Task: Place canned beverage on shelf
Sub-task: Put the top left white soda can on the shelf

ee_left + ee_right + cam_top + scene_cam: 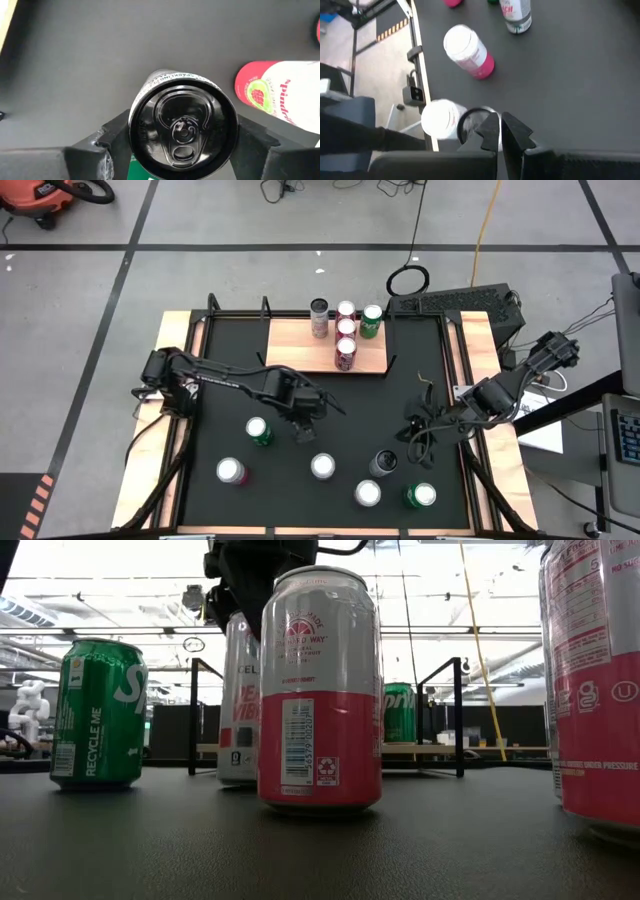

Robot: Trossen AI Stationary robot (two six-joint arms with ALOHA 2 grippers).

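The white can is pinched by my left gripper just below its rim (172, 76), so I should lift it and steady its lower end (238, 762) with my right gripper before I put it on the shelf.
A white canned beverage with a black top (182, 132) stands upright on the black mat (220, 395). In the low view it (238, 710) is half hidden behind a pink-and-white can. My left gripper (303, 423) comes down over it from above and is shut on it. The shelf (290, 350), a light wooden board at the mat's far edge, carries several upright cans (345, 330). My right gripper (415, 425) hangs shut above the mat's right side, holding nothing. My left gripper pinches the can's upper wall just below the rim (134, 131) between its two fingers (112, 142), one on each side. The fingers point down from above. The can stands upright with its base (236, 780) on the mat.
Loose cans stand on the mat: a green one (259, 431) just left of my left gripper, pink-and-white ones (231, 471) (322, 466), a dark one (383, 463) and a green one (420, 496) toward the near edge. Wooden strips (160, 430) edge the mat.
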